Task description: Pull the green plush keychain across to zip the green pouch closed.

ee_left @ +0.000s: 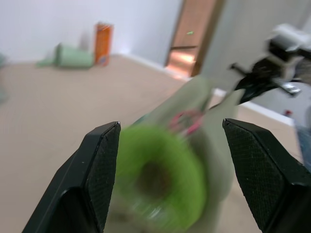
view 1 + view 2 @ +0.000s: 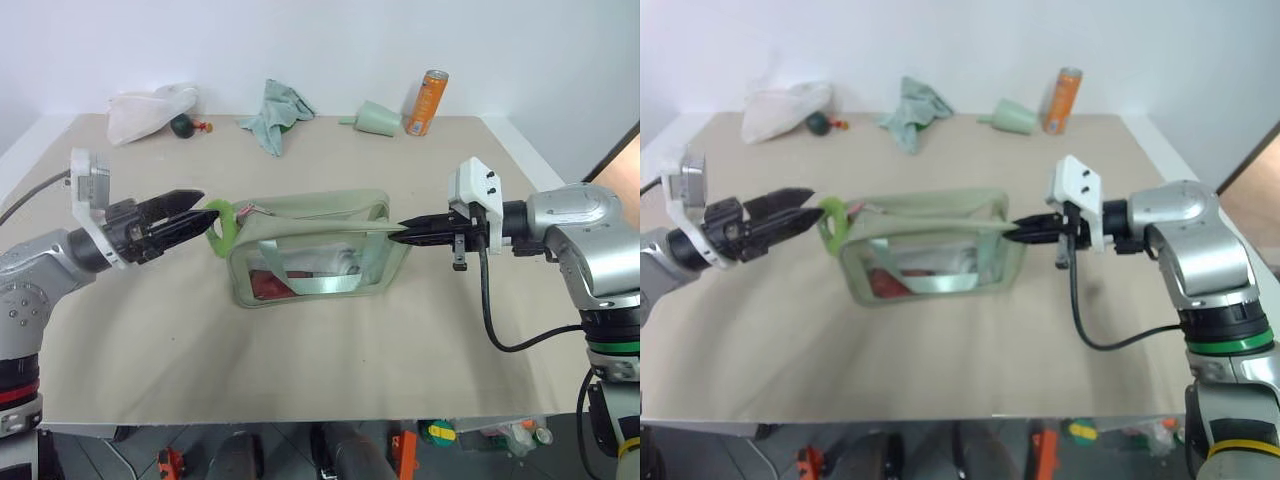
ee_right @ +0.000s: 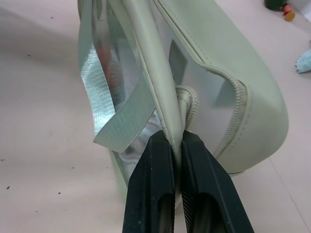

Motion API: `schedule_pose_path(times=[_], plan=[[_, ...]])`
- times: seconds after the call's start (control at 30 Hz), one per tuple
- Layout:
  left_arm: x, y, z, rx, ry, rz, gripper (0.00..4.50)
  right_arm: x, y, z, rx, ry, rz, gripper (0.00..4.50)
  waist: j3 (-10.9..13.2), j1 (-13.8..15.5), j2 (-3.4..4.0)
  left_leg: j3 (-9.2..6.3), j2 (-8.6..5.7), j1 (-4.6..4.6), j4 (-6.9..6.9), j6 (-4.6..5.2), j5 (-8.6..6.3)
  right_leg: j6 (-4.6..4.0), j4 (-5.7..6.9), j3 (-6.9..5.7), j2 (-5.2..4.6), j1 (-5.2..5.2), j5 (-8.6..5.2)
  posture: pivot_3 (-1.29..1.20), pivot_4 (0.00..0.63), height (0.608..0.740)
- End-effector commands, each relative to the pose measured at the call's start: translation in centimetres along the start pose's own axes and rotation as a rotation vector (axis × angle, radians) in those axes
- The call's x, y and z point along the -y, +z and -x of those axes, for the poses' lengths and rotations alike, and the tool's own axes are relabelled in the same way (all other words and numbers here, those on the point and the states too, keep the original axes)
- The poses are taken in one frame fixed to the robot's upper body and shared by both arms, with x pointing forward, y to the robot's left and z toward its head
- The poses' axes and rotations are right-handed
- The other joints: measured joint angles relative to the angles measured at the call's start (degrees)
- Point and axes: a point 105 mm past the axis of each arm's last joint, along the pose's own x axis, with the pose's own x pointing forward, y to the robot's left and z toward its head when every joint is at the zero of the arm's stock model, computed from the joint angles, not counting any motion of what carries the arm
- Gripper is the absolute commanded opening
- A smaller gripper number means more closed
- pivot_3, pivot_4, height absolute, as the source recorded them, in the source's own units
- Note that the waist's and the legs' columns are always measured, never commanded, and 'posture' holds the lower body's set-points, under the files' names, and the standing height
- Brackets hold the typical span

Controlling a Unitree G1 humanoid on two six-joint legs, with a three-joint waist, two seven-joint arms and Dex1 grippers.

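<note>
The robot's right gripper is on the zip's open end (image 2: 378, 212), so next the left gripper puts the keychain on top and clamps the other end (image 2: 238, 274) before the right gripper pulls.
The green pouch (image 2: 320, 212) lies at the table's middle, its clear front panel towards me and its zip running along the top. The green plush keychain (image 2: 223, 228), a lime fuzzy ring, hangs at the pouch's left end. My left gripper (image 2: 208, 208) is open, its tips right at the ring. In the left wrist view the keychain (image 1: 155, 179) sits between the two spread fingers (image 1: 97, 170), unclasped. My right gripper (image 2: 392, 237) is shut on the pouch's right end. The right wrist view shows its fingers (image 3: 158, 160) pinching the pouch's edge seam (image 3: 167, 111) beside the zip's end.
Along the table's far edge stand an orange can (image 2: 427, 102), a pale green cone cup (image 2: 375, 118), a teal cloth (image 2: 275, 112), a small dark green ball (image 2: 181, 126) and a white bag (image 2: 145, 110). Bare tabletop (image 2: 320, 370) lies in front of the pouch.
</note>
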Motion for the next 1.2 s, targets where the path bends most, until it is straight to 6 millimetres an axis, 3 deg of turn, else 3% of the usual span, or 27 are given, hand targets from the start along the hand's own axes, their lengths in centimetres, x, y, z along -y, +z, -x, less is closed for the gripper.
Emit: schedule_pose_path(times=[0.03,0.43,0.53,0.8,1.03,1.2], plan=[[-0.2,0.8,0.7,0.031,0.019,-0.01,3.47,0.0,0.1,0.0,-0.006,-0.01,0.026,0.02,0.0,0.02,0.0,0.0,0.0,-0.01,0.0,0.0,0.0,0.0,0.0,0.0,-0.01,0.0,0.0,0.0,0.15,0.74],[-0.3,-2.1,-0.2,-0.046,0.006,0.057,3.47,0.0,0.1,0.1,0.001,-0.026,0.024,0.02,-0.01,0.01,-0.01,0.0,0.0,0.03,0.01,0.0,0.01,0.02,0.0,-0.02,-0.01,0.02,0.01,0.0,0.15,0.74],[-0.4,-2.0,-0.6,-0.042,-0.003,0.071,2.69,0.0,0.2,0.2,0.006,-0.033,0.024,0.0,-0.01,0.03,-0.01,-0.01,-0.01,0.03,0.01,0.0,0.01,0.02,0.0,-0.02,-0.02,0.03,0.02,0.0,0.15,0.74],[0.5,-1.0,-1.5,-0.015,-0.074,0.067,0.02,0.0,0.1,0.3,0.005,-0.045,0.023,0.0,-0.01,0.01,-0.02,0.01,-0.02,0.02,0.02,0.0,0.01,0.04,0.0,0.01,-0.02,0.04,0.03,0.0,0.15,0.74],[1.7,3.1,-3.1,0.078,-0.138,-0.026,0.02,0.0,-0.1,0.1,0.003,-0.045,0.021,0.0,-0.02,0.11,-0.03,-0.03,-0.03,0.01,0.06,0.0,0.01,0.07,0.0,-0.01,-0.02,0.07,0.05,0.0,0.15,0.74],[3.1,3.9,-5.4,0.037,-0.208,-0.089,0.02,0.2,0.1,-0.1,0.01,-0.045,0.028,0.0,-0.02,0.05,-0.03,0.0,-0.06,0.02,0.07,0.0,0.01,0.1,0.0,0.06,-0.02,0.08,0.06,0.0,0.15,0.74]])
